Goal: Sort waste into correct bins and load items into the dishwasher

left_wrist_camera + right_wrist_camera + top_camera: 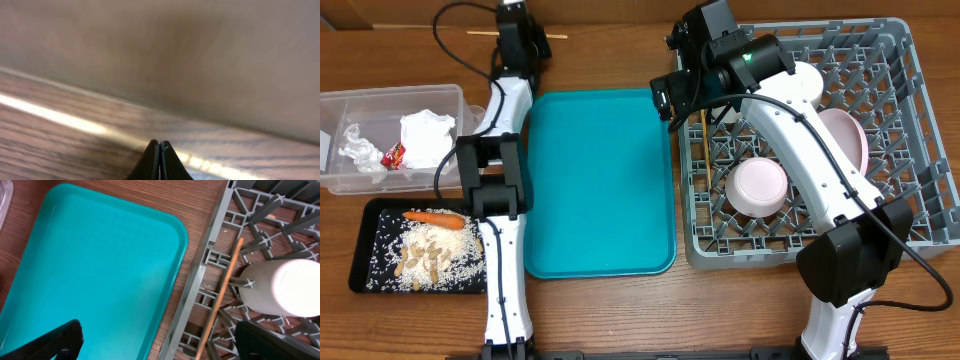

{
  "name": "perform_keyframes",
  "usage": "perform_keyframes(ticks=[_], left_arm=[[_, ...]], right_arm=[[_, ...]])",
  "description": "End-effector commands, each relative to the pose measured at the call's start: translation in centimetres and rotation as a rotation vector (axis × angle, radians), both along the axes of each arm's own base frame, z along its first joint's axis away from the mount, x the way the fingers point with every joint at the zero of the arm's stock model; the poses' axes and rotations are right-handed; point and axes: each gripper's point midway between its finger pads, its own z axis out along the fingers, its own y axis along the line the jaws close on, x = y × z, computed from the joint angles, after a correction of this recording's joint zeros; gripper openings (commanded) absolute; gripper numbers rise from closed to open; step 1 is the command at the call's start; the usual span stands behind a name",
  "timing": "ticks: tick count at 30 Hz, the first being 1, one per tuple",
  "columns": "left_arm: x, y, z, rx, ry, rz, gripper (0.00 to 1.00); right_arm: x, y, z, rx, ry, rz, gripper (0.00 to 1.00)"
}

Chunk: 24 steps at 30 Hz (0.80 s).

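The chopstick lies close along the far wall. Next, my left gripper drags it to the open wood near the teal tray before it turns to grasp it.
The grey dish rack at the right holds an upside-down bowl, the plate on edge, a white cup and one chopstick along its left side. My right gripper is open and empty, hovering over the rack's left rim above that chopstick. The other chopstick lies on the table at the far edge. My left gripper is over its middle. In the left wrist view the jaws are shut just above the wood, with no chopstick clearly between them.
The empty teal tray lies between the arms. The clear tub at the left holds crumpled tissue and a red wrapper. The black tray holds a carrot piece, peanuts and rice scraps.
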Motion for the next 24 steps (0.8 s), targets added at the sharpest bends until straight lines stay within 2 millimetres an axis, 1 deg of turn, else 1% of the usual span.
perform_keyframes(ticks=[1,4,11,18,20,24], left_arm=[[0.6,0.3,-0.6,0.011,-0.039,-0.003,0.05],[0.9,0.2,-0.2,0.01,-0.064,-0.006,0.06],[0.9,-0.1,0.0,0.011,-0.067,-0.009,0.06],[1.7,-0.4,2.7,0.012,-0.114,-0.014,0.07],[1.8,-0.4,3.1,0.011,-0.124,-0.014,0.07],[1.9,-0.4,3.3,0.008,-0.13,-0.012,0.08]], right_arm=[[0.2,-0.1,0.3,0.001,-0.011,-0.008,1.0],[0.2,-0.2,0.3,0.001,-0.011,-0.008,1.0],[0.2,-0.1,0.3,0.001,-0.011,-0.008,1.0],[0.2,-0.2,0.3,0.001,-0.011,-0.008,1.0],[0.2,-0.1,0.3,0.001,-0.011,-0.008,1.0],[0.2,-0.1,0.3,0.001,-0.011,-0.008,1.0]])
